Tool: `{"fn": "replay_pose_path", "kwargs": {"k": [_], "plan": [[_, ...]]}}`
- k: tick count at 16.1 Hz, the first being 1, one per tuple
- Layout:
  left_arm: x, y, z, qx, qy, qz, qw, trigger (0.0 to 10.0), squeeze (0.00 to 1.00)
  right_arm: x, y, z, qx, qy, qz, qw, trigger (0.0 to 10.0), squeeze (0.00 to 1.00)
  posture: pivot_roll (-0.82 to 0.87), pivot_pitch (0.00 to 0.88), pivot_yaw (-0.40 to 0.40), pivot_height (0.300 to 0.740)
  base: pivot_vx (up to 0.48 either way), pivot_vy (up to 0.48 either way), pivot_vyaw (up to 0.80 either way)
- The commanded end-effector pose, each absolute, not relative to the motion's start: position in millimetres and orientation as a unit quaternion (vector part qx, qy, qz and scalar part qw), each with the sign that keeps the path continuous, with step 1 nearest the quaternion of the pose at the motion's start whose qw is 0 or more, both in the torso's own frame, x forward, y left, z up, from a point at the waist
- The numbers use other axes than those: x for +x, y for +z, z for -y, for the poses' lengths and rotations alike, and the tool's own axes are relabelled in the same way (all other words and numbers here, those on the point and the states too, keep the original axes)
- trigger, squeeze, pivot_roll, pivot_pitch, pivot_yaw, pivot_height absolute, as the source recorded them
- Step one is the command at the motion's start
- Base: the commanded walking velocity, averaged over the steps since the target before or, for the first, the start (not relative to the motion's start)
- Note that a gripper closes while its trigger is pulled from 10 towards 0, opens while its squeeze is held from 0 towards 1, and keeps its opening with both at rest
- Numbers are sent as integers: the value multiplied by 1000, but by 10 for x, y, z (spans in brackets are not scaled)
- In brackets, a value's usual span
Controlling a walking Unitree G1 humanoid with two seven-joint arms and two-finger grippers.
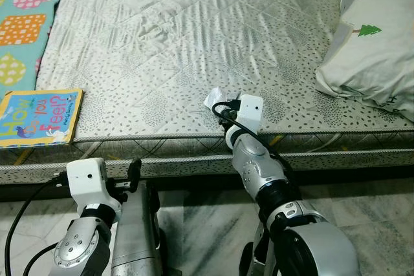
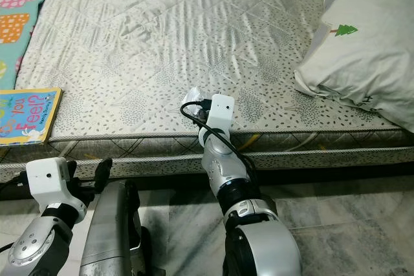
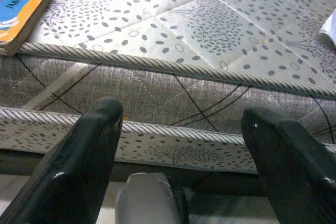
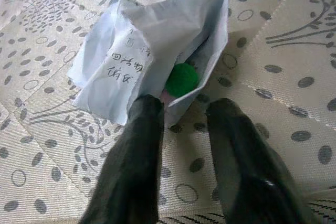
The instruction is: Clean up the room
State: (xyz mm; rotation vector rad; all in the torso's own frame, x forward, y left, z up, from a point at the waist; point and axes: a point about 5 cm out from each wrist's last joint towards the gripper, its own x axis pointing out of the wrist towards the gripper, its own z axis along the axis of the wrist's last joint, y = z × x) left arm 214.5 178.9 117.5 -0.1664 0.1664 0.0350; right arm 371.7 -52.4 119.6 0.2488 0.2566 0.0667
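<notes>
The green ball (image 4: 182,80) is tucked into the paper's fold (image 4: 202,61) near my right gripper's fingers, so it will come along when I lift the white paper.
A crumpled white paper (image 4: 131,51) with handwriting and a small green ball (image 4: 182,80) in its fold lies on the mattress (image 1: 194,30) near the front edge. My right gripper (image 4: 184,114) reaches over that edge and stands open by a narrow gap, with the paper's near corner between its fingertips. From the head the paper (image 1: 213,99) peeks out just beyond the right wrist. My left gripper (image 3: 184,124) is open and empty, held low in front of the mattress's side.
A children's picture book (image 1: 39,117) lies on the bed's front left corner. A white pillow (image 1: 372,43) with a green tree print takes up the right side. A colourful dotted mat (image 1: 26,11) lies at the far left. Marble floor (image 1: 207,224) is below.
</notes>
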Motion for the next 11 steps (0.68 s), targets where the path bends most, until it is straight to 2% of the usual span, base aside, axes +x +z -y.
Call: {"fn": "replay_pose_path", "kwargs": {"k": [1,11], "plan": [[2119,1128,-1817,-77,23,-94,992,10000,0,3586,1377,-135,162,103,-130,973,0,0,131,239,-33,506,0,0,0],[2140,1124,-1813,-77,24,-92,992,10000,0,3605,1379,-99,163,95,-127,974,0,0,127,235,-37,506,0,0,0]]}}
